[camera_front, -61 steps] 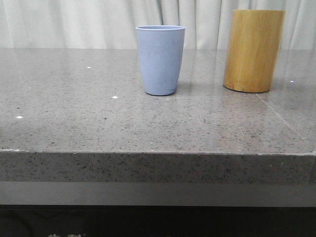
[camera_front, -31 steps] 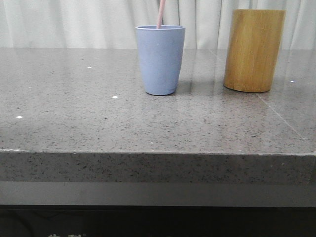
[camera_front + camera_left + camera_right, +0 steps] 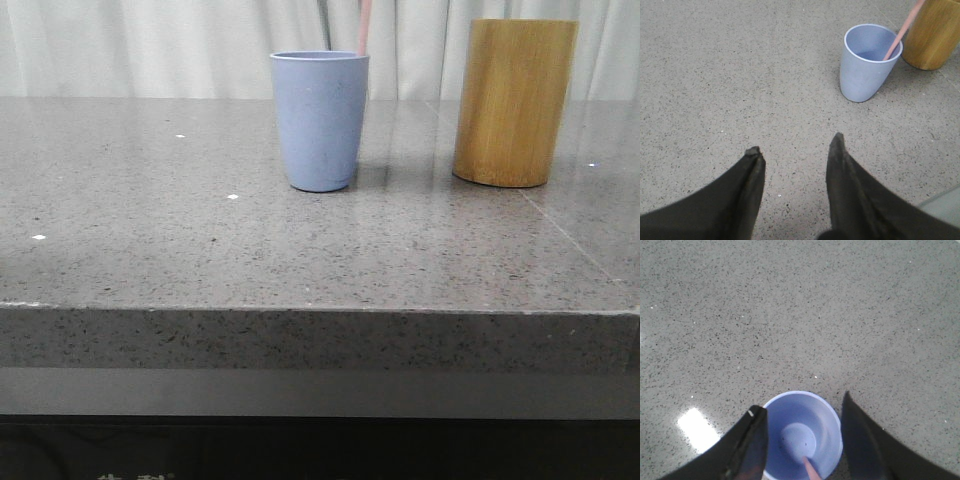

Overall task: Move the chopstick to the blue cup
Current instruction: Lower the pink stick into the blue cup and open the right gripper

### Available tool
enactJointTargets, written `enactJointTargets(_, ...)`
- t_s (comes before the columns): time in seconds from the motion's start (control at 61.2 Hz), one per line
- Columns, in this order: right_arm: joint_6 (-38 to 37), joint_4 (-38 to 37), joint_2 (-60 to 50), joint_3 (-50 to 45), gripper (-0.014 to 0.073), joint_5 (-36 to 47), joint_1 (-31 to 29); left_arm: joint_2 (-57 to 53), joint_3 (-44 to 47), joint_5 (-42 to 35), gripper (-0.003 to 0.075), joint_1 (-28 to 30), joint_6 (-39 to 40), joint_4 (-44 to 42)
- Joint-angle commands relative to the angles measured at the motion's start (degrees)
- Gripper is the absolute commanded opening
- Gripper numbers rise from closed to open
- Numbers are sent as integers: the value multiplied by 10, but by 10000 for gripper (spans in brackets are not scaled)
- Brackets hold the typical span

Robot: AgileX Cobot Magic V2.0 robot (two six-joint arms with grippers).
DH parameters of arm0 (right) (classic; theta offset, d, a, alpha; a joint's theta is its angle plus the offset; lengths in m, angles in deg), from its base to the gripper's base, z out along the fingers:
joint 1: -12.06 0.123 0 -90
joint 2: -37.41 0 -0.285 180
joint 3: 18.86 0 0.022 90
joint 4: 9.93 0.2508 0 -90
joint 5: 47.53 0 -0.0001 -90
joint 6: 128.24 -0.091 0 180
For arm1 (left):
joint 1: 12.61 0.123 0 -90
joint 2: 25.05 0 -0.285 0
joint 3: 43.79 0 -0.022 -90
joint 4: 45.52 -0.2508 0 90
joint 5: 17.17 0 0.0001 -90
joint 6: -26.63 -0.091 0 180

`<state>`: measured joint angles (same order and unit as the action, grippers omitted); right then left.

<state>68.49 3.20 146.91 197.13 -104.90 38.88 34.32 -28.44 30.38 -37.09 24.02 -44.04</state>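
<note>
The chopstick (image 3: 365, 27) is standing inside the blue cup, free of the robot's open fingers, so the right gripper should keep moving back until it is clear of the cup.
The blue cup (image 3: 320, 120) stands upright on the grey stone table. A pale pink chopstick (image 3: 364, 25) stands in it and leans on its right rim. The left wrist view shows the cup (image 3: 860, 75) with the chopstick (image 3: 900, 32) slanting toward the bamboo holder. My left gripper (image 3: 796, 144) is open and empty over bare table, well short of the cup. My right gripper (image 3: 801, 405) is open above the cup (image 3: 790, 412), one finger on each side of it. The chopstick (image 3: 811, 470) rests on the cup's floor, and neither finger touches it. Neither gripper shows in the front view.
A taller yellow-brown bamboo cylinder holder (image 3: 515, 100) stands right of the cup, and in the left wrist view (image 3: 935, 35) it stands close beside the cup. The table's front edge (image 3: 320, 310) runs across the front view. A white curtain hangs behind.
A second ago no chopstick showed. Half a second ago it stood near the cup's middle. Now it leans at the right rim, and the cup has shifted slightly left.
</note>
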Motion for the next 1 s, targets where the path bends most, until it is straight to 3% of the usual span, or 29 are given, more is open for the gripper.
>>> enactJointTargets(0.0, 0, 3, -62, 20, 393, 15, -8, -3, -13, -45, 303, 2, 4, 5)
enactJointTargets(0.229, -29, 1, -167, -7, 393, -31, -47, -3, -13, -45, 303, 2, 4, 5)
enactJointTargets(0.687, -56, -1, -467, -417, 393, 106, -102, -3, -13, -45, 303, 2, 4, 5)
enactJointTargets(0.981, -56, -1, -573, -556, 393, 158, -102, -3, -13, -45, 303, 2, 4, 5)
